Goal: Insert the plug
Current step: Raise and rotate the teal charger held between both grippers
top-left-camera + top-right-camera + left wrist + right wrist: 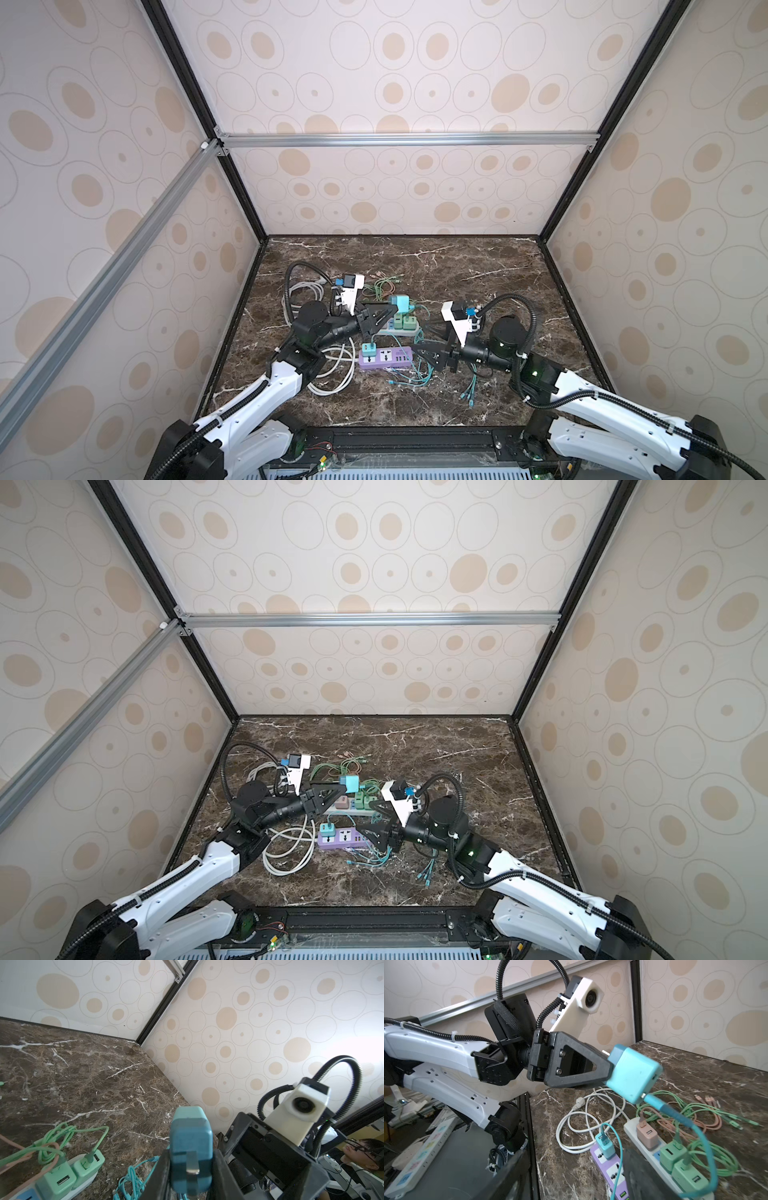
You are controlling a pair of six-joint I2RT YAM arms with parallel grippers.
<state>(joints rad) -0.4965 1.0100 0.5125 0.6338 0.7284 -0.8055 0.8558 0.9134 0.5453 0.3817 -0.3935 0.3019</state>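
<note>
Next, I take the plug by its cable end [648,1087] with my right gripper before I insert it, because the plug's metal pins [606,1052] point back toward my left gripper.
The plug [401,304] [348,784] is a teal cube charger, held in the air over the white power strip [399,331] [633,1126]. My left gripper [395,309] [190,1169] is shut on the plug [190,1142] [633,1073], whose metal prongs point back toward the wrist. A teal cable [704,1140] hangs from it. The purple power strip [386,358] [610,1169] lies nearer the front, with a small teal charger [368,349] in its left socket. My right gripper [422,336] [575,1172] stands open by that strip's right end, holding nothing.
Two green chargers [405,322] and a pink one [646,1135] sit in the white strip. A white cable coil [332,374] lies at the left, green and pink cables [380,286] behind, and teal cable ends [469,395] at the front right. Walls enclose the marble table [478,266].
</note>
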